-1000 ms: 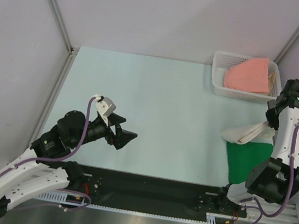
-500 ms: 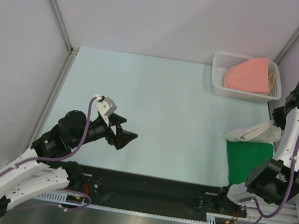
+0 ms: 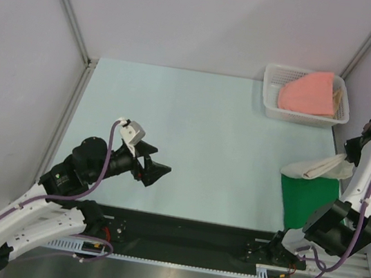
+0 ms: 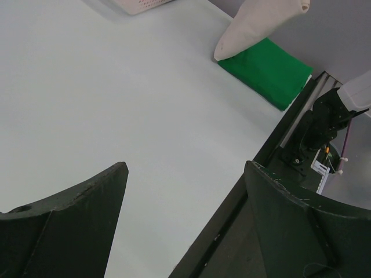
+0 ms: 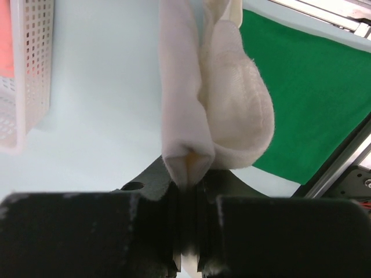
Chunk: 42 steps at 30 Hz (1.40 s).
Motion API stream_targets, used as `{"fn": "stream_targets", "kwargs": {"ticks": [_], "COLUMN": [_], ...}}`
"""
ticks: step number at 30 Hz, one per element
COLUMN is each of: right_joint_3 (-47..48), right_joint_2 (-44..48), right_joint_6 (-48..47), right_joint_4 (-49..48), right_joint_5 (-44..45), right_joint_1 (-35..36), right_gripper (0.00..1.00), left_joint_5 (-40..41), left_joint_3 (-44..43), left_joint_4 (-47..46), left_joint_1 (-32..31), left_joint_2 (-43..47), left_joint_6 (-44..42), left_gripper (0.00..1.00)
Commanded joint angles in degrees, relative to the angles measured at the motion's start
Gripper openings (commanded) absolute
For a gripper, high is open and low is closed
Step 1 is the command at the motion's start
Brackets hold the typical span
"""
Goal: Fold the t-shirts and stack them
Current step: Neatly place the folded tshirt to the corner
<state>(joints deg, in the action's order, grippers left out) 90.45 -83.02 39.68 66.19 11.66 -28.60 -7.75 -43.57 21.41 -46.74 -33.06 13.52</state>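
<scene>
The cream-white t-shirt trails over the green t-shirt's far edge [image 3: 297, 177], so I should next move it with my right gripper toward the black rail and let it go across the green t-shirt [image 3: 306, 202].
The dark green t-shirt [image 3: 308, 200] lies folded flat at the table's near right; it also shows in the right wrist view [image 5: 307, 87] and the left wrist view [image 4: 265, 69]. My right gripper [image 3: 353, 163] is shut on the cream-white t-shirt [image 3: 315, 167], which hangs bunched from the jaws over the green one's far edge [image 5: 214, 104]. It shows too in the left wrist view [image 4: 255, 26]. The salmon-pink t-shirt [image 3: 309, 92] lies in the white basket [image 3: 274, 91]. My left gripper [image 3: 156, 171] is open and empty above the table's near left [image 4: 184, 174].
The basket stands at the far right corner; its lattice wall shows in the right wrist view [image 5: 32, 63]. A black rail [image 3: 184, 240] runs along the near edge. Grey walls close in the left, back and right sides.
My right arm has moved right and toward the near side, dragging the cream-white t-shirt with it over the green one. The left arm has not moved.
</scene>
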Motion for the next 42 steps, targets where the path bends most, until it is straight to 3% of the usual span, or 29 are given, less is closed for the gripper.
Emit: {"fn": "stream_targets", "kwargs": {"ticks": [1, 29, 30, 31, 33, 38, 42], "right_joint_3": [-0.6, -21.3, -22.2, -22.8, -24.3, -18.6, -16.7], "right_joint_2": [3.2, 14.4, 14.6, 14.9, 15.7, 18.5, 18.3], "right_joint_6": [-1.4, -6.7, -7.2, -7.4, -6.3, -5.2, -4.9], "right_joint_4": [-0.1, -1.9, -1.7, -1.1, 2.8, 7.5, 7.5], "right_joint_5": [-1.1, -2.7, -2.6, -2.7, 2.7, 9.6, 8.7], "right_joint_1": [-1.5, -13.4, -13.9, -14.7, -16.5, -18.9, -14.9], "right_gripper": [0.0, 0.02, 0.1, 0.49, 1.0, 0.96, 0.94], "left_joint_5": [-0.8, -0.4, -0.3, -0.3, -0.2, -0.8, -0.3], "left_joint_3": [0.2, -0.5, -0.8, -0.9, -1.1, -1.2, -1.2], "left_joint_4": [-2.1, 0.3, 0.7, 1.0, 1.4, 1.7, 1.9], "left_joint_1": [-0.1, -0.3, -0.3, -0.3, -0.3, -0.3, -0.3], "left_joint_2": [0.3, 1.7, 1.8, 1.9, 1.9, 2.3, 2.7], "left_joint_6": [0.2, -1.0, -1.1, -1.1, -1.0, -0.3, -0.8], "left_gripper": [0.88, 0.9, 0.91, 0.9, 0.91, 0.9, 0.91]}}
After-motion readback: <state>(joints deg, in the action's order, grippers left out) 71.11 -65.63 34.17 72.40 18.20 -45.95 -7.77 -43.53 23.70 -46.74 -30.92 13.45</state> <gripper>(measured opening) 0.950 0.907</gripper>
